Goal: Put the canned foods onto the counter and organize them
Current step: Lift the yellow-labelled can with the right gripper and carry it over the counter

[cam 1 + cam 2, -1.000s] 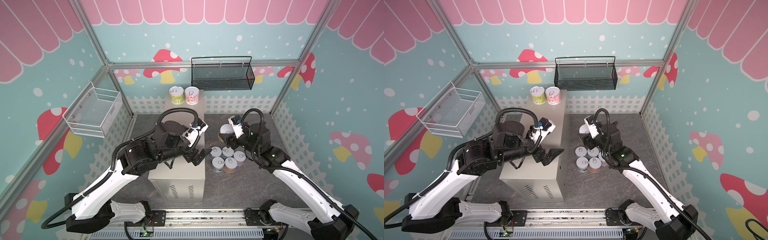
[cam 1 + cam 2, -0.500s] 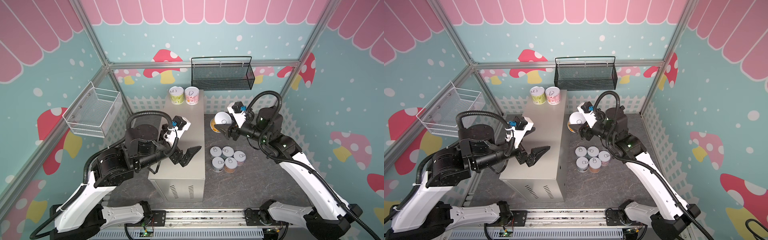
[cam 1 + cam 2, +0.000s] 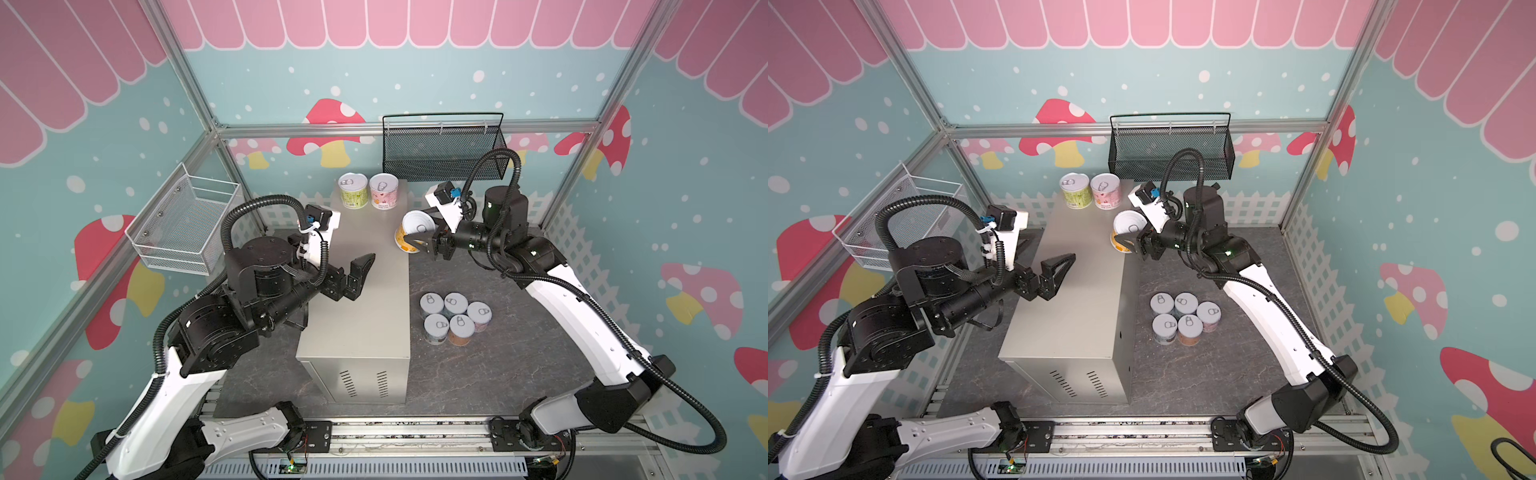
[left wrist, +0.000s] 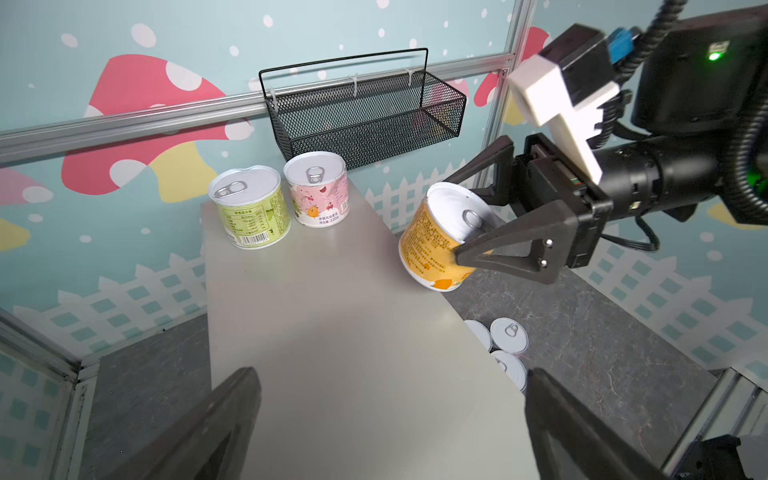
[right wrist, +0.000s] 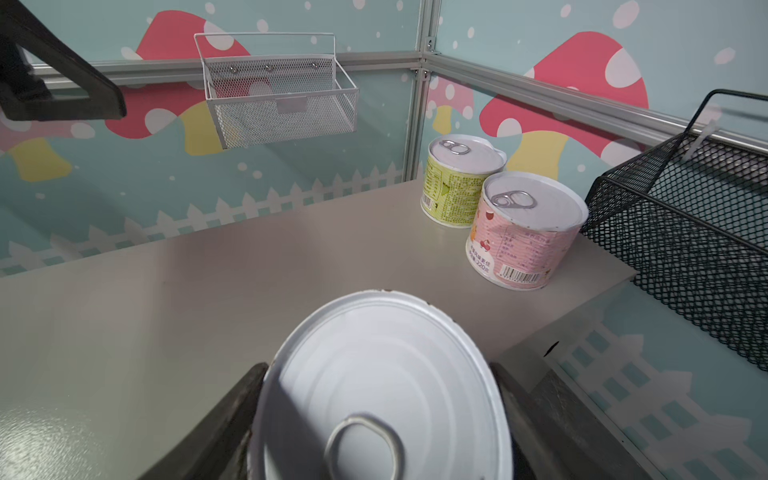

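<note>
My right gripper should stand the can upright mid-counter (image 3: 372,247) so my left gripper can take it toward the green can, because my right gripper now has the orange can tilted (image 4: 436,241) at the counter's edge.
The counter (image 3: 357,299) is a beige metal box with a flat top. At its far end a green can (image 3: 353,192) and a pink can (image 3: 383,192) stand upright side by side. My right gripper (image 3: 417,230) is shut on an orange can (image 4: 428,245), which is held tilted over the counter's right edge. In the right wrist view its silver lid (image 5: 374,374) fills the space between the fingers. My left gripper (image 3: 1052,246) hovers open and empty over the counter's left side. Several more cans (image 3: 455,318) stand clustered on the floor to the right of the counter.
A black mesh basket (image 3: 442,153) hangs on the back rail just behind the right wrist. A white wire basket (image 3: 187,226) hangs on the left wall. The dark stone floor (image 3: 519,365) lies around the counter, inside a white picket trim.
My right gripper has lifted the orange can from the floor cluster up and back to the counter's right edge. My left arm has drawn back to the left, still open.
</note>
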Tool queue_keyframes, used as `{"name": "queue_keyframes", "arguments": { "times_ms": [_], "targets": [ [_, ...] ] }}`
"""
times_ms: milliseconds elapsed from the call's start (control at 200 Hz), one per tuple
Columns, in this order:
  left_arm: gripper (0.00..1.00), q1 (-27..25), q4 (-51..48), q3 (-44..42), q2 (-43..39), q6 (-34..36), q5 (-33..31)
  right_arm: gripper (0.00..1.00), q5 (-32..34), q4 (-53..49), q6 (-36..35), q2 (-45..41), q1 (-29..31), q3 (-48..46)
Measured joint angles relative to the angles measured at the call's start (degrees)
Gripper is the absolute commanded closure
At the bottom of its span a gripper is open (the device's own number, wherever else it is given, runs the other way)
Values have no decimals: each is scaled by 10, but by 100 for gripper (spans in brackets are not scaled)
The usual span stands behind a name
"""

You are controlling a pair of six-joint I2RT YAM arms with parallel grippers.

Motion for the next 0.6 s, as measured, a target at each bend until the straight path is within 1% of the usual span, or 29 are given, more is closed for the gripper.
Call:
{"name": "queue_keyframes", "arguments": {
  "times_ms": [125, 240, 375, 600],
  "targets": [
    [0, 1, 5, 4, 24, -7, 3, 37, -16, 0, -2, 34, 0, 20],
    [0, 2, 5, 4, 32, -15, 5, 37, -30, 0, -1, 47, 0, 34],
    [0, 4, 7, 2, 19, -18, 7, 35, -46, -3, 0, 70, 8, 60],
    [0, 5, 7, -24, -20, -18, 7, 32, -39, -28, -2, 135, 51, 139]
  ]
}}
